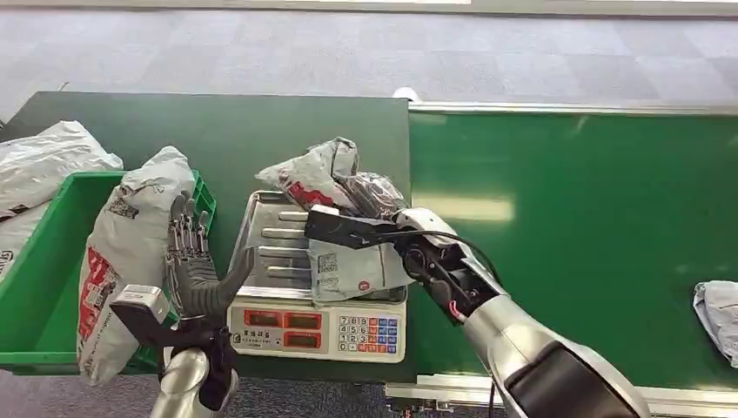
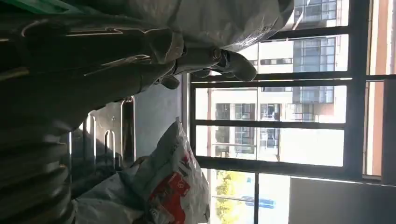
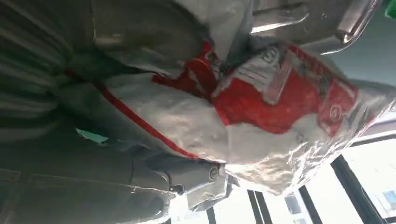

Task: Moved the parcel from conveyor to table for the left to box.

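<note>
The grey parcel's loose corner (image 1: 283,174) is crumpled and creased, so I expect the parcel (image 1: 346,268) to droop and fold over as I carry it to the green box.
A crumpled grey parcel with red print (image 1: 326,174) lies on the steel tray (image 1: 270,235) of a weighing scale (image 1: 318,329). My right hand (image 1: 383,205) grips its right side from above. Up close in the right wrist view the parcel (image 3: 280,102) lies against my hand (image 3: 187,175). My left hand (image 1: 193,261) stands upright with fingers spread, holding nothing, between the scale and a tall grey parcel (image 1: 122,252) that leans on the green box (image 1: 43,287). In the left wrist view its fingers (image 2: 205,58) reach past that bag, with the tray parcel (image 2: 173,182) beyond.
The green conveyor (image 1: 574,235) runs to the right of the scale, with another grey parcel (image 1: 718,309) at its far right edge. More grey bags (image 1: 43,165) lie piled at the left by the green box. The dark green table (image 1: 218,131) extends behind the scale.
</note>
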Tool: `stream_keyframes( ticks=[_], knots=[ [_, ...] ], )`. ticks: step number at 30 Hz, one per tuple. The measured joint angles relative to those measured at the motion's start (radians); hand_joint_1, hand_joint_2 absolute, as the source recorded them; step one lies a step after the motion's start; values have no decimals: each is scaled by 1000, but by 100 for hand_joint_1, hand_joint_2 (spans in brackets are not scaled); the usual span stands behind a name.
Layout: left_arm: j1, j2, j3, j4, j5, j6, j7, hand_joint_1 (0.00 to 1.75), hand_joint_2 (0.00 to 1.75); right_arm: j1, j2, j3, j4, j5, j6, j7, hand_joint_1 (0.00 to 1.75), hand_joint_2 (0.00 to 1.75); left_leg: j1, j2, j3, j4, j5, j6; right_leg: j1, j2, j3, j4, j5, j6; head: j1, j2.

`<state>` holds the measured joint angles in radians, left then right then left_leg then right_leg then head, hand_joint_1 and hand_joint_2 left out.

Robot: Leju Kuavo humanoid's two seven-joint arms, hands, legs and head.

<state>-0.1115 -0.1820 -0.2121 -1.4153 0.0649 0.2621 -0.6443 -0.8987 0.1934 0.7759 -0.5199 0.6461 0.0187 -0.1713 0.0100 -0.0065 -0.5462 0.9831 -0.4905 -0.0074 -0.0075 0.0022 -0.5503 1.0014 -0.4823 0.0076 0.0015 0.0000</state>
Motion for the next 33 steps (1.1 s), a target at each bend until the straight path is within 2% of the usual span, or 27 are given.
stream_keyframes(
  ticks=[11,15,20,24,31,33],
  knots=[
    [0,0,-7,0,0,0,0,0,175,2,-8,-3,14,-38,18,-32,0,175,0,0,0,0,0,0,0,0,0,0,0,0,0,0],
    [0,0,-7,0,0,0,0,0,175,15,-15,-36,15,-141,29,-113,0,175,0,0,0,0,0,0,0,0,0,0,0,0,0,0],
    [-3,1,-5,0,0,0,0,0,175,80,-45,-161,1,-380,135,-286,0,175,0,-1,0,0,0,0,0,0,0,0,0,0,0,0],
    [1,2,0,-1,2,0,-7,0,175,150,-73,-279,-36,-525,172,-367,0,175,0,-1,0,0,0,0,0,0,0,0,0,0,0,0],
    [11,2,5,-2,-2,-25,-16,0,175,269,-132,-469,-232,-650,75,-391,0,175,0,-1,0,0,0,0,0,-1,0,0,0,0,0,0],
    [11,2,5,-2,-4,-30,-17,0,175,303,-142,-524,-293,-679,12,-381,0,175,0,-1,0,0,0,0,0,0,0,0,0,0,0,0]
  ],
)
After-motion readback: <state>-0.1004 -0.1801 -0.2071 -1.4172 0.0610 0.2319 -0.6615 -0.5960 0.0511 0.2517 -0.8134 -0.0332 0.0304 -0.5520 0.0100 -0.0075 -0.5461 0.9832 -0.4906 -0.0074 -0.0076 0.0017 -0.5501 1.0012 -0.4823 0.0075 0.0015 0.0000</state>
